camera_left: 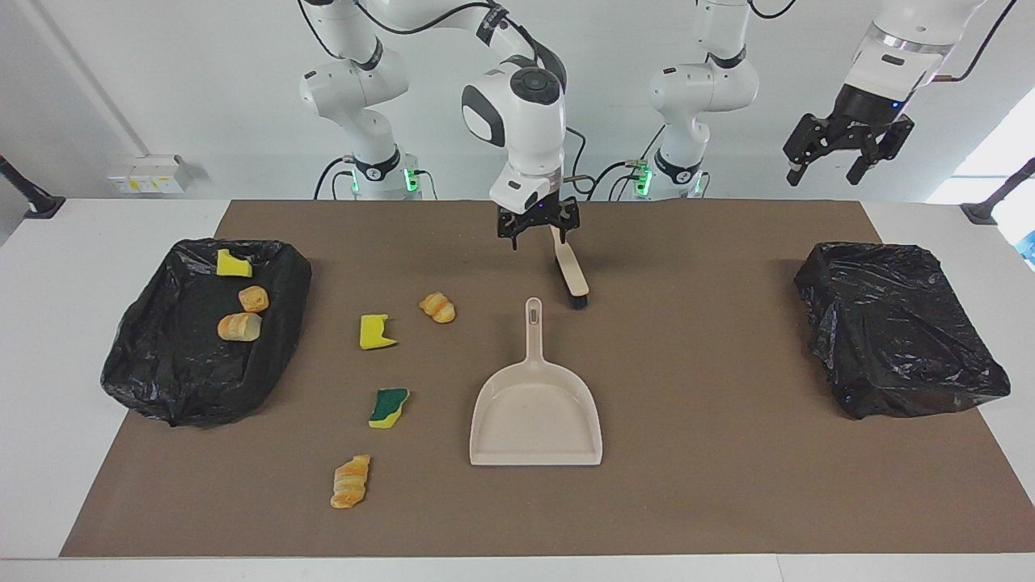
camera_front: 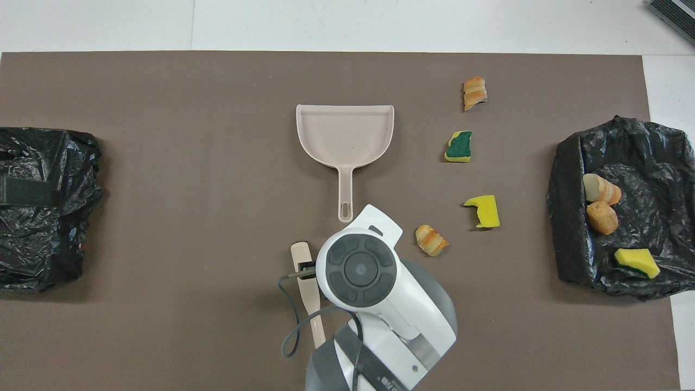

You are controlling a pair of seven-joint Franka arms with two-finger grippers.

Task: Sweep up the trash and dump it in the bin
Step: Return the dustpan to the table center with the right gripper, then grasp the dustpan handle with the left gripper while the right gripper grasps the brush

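Note:
The beige brush's handle (camera_front: 309, 297) lies beneath my open right gripper, clear of the dustpan, so I should keep moving back along the handle (camera_front: 317, 333) and close there.
Several trash pieces lie on the brown mat: a croissant piece (camera_left: 437, 307) (camera_front: 431, 240), a yellow sponge (camera_left: 375, 331) (camera_front: 483, 210), a green-topped sponge (camera_left: 389, 406) (camera_front: 459, 146) and another croissant (camera_left: 351, 480) (camera_front: 474, 92). The black-bagged bin (camera_left: 162, 380) (camera_front: 570, 179) at the right arm's end holds a sponge (camera_left: 233, 263) and two bread pieces (camera_left: 254, 298) (camera_left: 239, 326). My right gripper (camera_left: 539, 230) hangs open and empty over the handle of the beige brush (camera_left: 570, 271) (camera_front: 304, 260). The beige dustpan (camera_left: 535, 404) (camera_front: 345, 133) lies flat and free. My left gripper (camera_left: 845, 153) waits open, raised high.
A second black-bagged bin (camera_left: 897, 331) (camera_front: 49, 217) sits at the left arm's end of the mat. In the overhead view my right wrist covers the gripper and part of the brush. White table edges border the mat on all sides but the robot's.

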